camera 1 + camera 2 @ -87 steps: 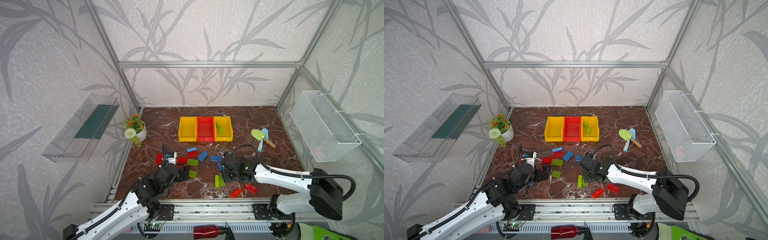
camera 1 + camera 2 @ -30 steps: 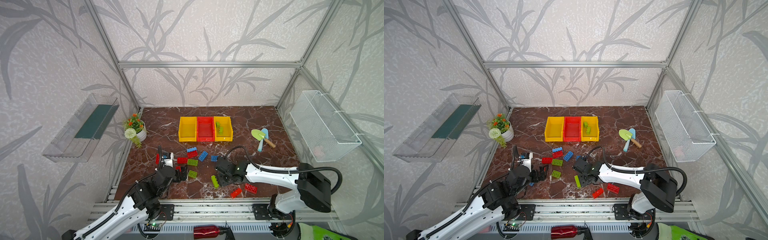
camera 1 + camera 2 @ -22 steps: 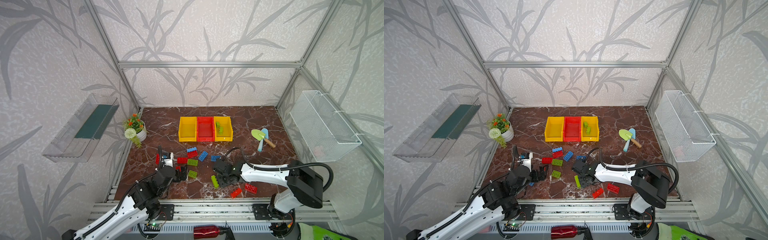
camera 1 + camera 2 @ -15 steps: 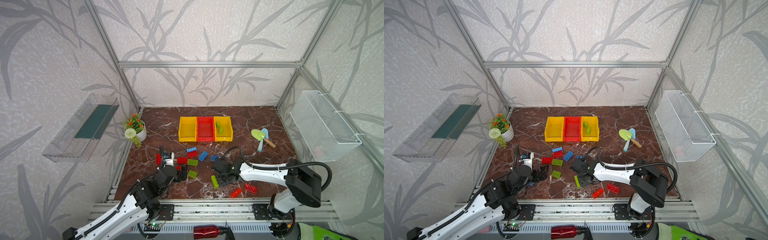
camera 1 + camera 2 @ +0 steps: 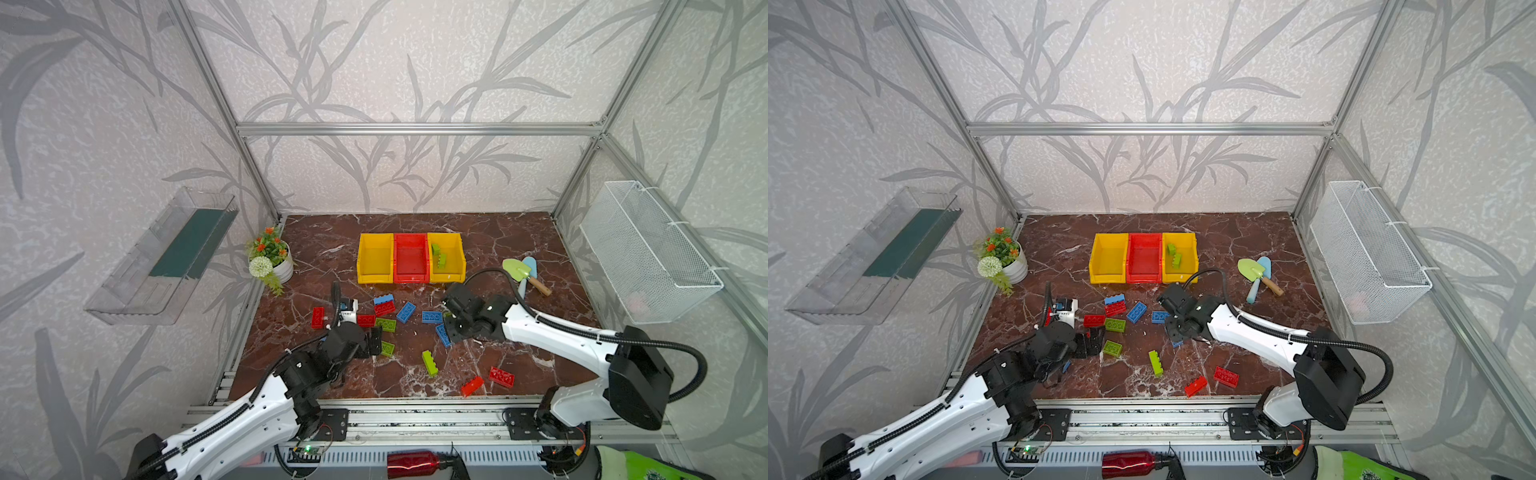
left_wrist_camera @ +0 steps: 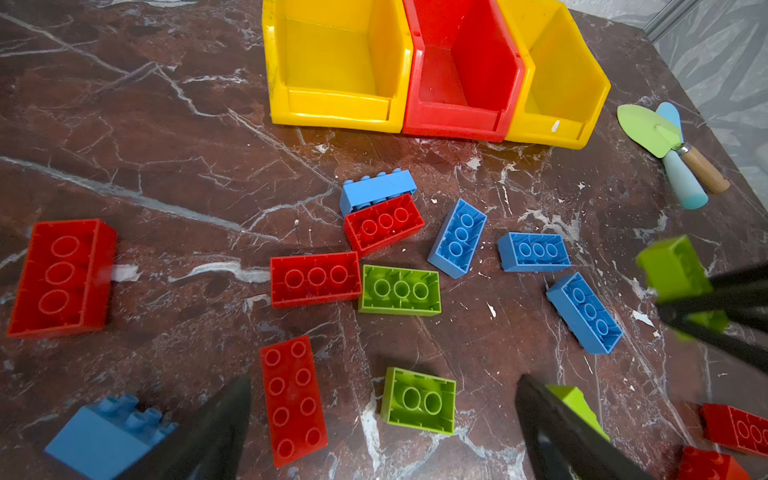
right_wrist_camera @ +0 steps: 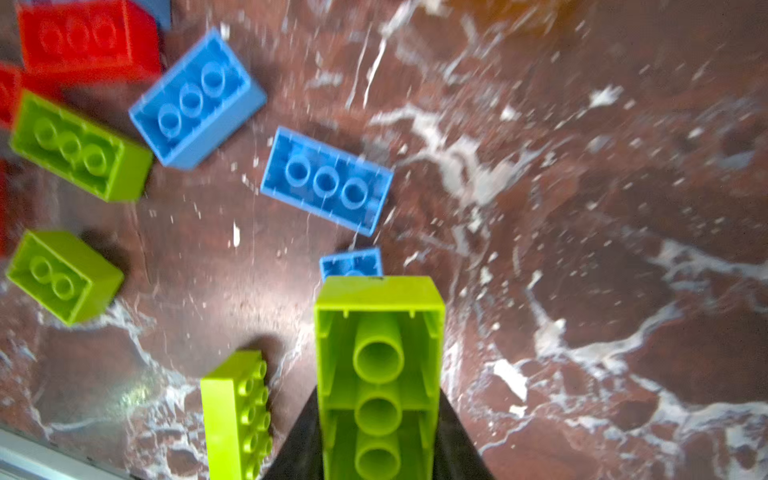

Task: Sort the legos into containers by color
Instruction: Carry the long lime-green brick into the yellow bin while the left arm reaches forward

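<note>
The lime green lego (image 7: 379,368) is a match for the green legos in the yellow container (image 5: 448,260) by the trowels, so I should keep carrying it with my right gripper until it hangs over them.
My right gripper (image 7: 378,419) is shut on a lime green oblong lego (image 7: 378,365) and holds it above the floor, over a blue lego (image 5: 442,334); it also shows in a top view (image 5: 449,322). My left gripper (image 6: 382,388) stands open low over a short green lego (image 6: 417,401) and a red lego (image 6: 293,401). Three containers stand in a row: yellow (image 5: 375,276), red (image 5: 410,277) and yellow (image 5: 451,274), the last with two green legos (image 5: 438,254) inside. Red, blue and green legos lie scattered on the marble floor.
A potted plant (image 5: 272,259) stands at the left and two toy trowels (image 5: 523,272) lie at the right. A wire basket (image 5: 648,249) and a clear tray (image 5: 166,257) hang on the side walls. Two red legos (image 5: 486,380) lie near the front rail.
My right gripper has shut on the green lego and carried it up and toward the containers, leaving another green lego on the floor near the front. The left arm has barely shifted.
</note>
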`<state>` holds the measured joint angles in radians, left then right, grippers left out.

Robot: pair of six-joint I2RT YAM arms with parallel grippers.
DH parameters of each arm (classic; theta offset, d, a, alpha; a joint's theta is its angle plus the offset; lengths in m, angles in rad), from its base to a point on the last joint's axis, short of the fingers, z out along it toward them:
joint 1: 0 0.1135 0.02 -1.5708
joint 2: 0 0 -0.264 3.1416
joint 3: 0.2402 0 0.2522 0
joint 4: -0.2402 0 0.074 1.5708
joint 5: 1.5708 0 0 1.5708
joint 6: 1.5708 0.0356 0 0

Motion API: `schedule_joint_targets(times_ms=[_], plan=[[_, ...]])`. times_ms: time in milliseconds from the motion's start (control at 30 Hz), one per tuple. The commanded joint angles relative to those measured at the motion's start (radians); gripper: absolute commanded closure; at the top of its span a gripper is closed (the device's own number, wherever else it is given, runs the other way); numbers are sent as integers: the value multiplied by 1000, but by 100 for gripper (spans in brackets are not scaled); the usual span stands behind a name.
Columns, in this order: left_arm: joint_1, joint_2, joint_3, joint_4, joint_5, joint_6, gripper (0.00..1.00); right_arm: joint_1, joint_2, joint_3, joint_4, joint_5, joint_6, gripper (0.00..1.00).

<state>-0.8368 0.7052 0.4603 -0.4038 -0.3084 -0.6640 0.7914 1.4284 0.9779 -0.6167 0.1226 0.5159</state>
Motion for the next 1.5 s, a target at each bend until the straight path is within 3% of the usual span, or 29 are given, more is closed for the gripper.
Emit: schedule_joint_targets(times_ms=[0, 200, 433, 700, 767, 833, 933, 1067, 1333, 1467], plan=[[0, 80, 70, 71, 13, 38, 1, -99, -14, 42, 88, -15, -133, 76], [5, 256, 192, 106, 4, 66, 1, -267, 191, 287, 131, -96, -219, 75], [42, 393, 297, 120, 20, 115, 1, -329, 508, 610, 99, -118, -280, 75], [137, 452, 321, 129, 99, 99, 1, -361, 749, 893, 20, -132, -310, 74], [151, 459, 325, 123, 111, 98, 1, -363, 788, 944, -10, -128, -310, 71], [161, 462, 326, 119, 118, 98, 1, -367, 817, 990, -42, -134, -317, 59], [165, 454, 317, 112, 122, 86, 1, -366, 821, 1032, -92, -137, -320, 45], [168, 426, 309, 70, 135, 65, 2, -365, 746, 986, -91, -138, -321, 38], [166, 304, 211, -11, 170, -30, 2, -309, 436, 672, -25, -141, -295, 26], [166, 228, 114, -1, 234, -42, 2, -255, 286, 476, 2, -131, -270, 3]])
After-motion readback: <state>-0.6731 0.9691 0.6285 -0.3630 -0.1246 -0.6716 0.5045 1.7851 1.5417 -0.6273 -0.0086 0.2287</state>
